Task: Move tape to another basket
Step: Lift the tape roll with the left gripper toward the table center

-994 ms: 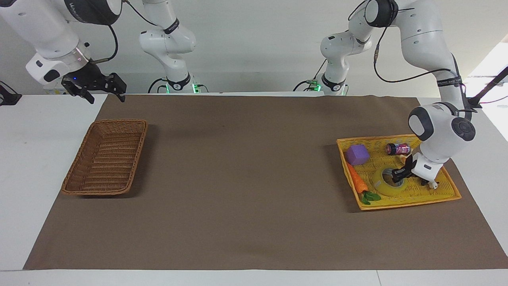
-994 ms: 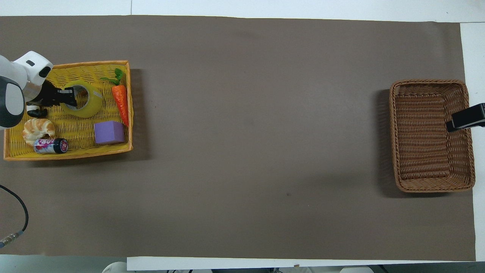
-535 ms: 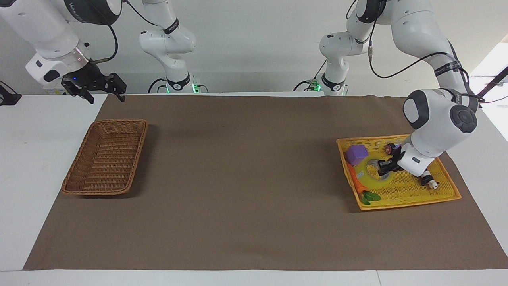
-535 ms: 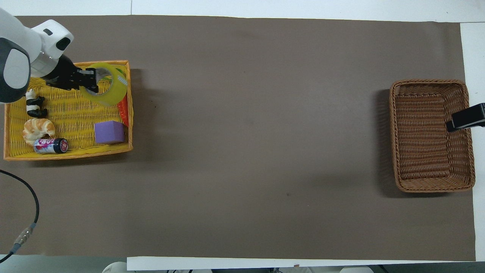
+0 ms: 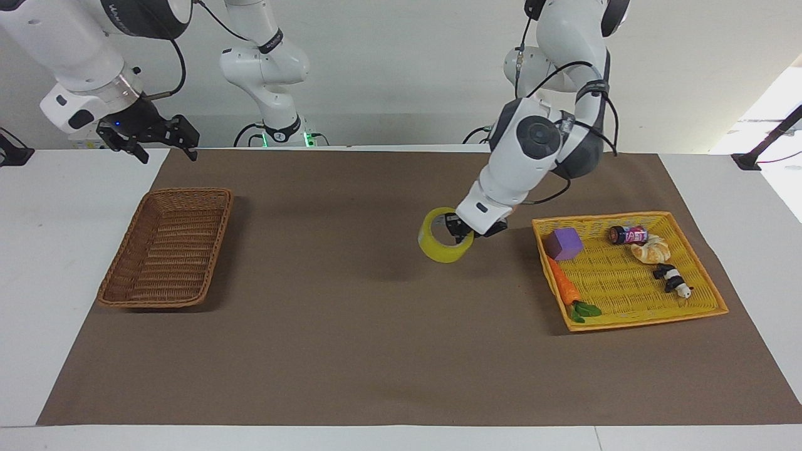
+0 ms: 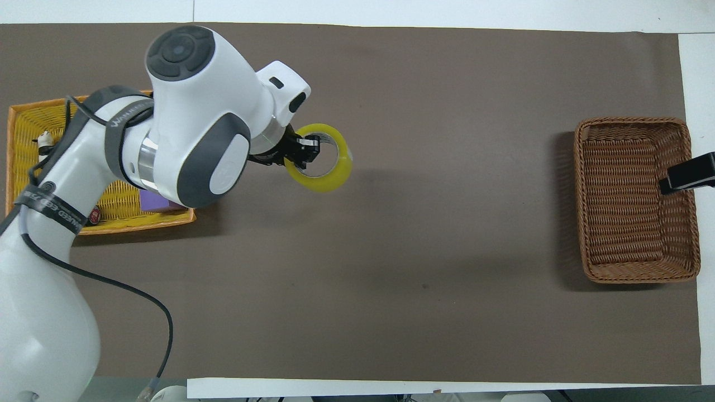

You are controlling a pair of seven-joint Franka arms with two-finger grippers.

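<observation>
The yellow tape's opposite side (image 6: 345,161) is free of my left gripper, so my right gripper should next move toward that side and close with one finger on each flat face of the tape's ring (image 6: 327,160).
The yellow tape (image 5: 443,243) (image 6: 324,159) hangs in the air over the brown mat, between the two baskets. My left gripper (image 5: 459,230) (image 6: 303,154) is shut on the roll's wall, one finger inside the ring. The dark brown wicker basket (image 5: 168,248) (image 6: 637,199) stands empty at the right arm's end of the table. My right gripper (image 5: 160,139) (image 6: 686,178) waits open, raised over that basket.
A yellow-orange woven tray (image 5: 702,307) (image 6: 22,120) at the left arm's end holds a purple block (image 5: 565,243), a carrot (image 5: 565,288), a can (image 5: 628,235), a croissant (image 5: 651,251) and a small black-and-white toy (image 5: 671,279). The left arm covers most of the tray from above.
My left gripper has lifted the tape out of the yellow tray and carried it over the mat toward the middle of the table. The right arm has not moved.
</observation>
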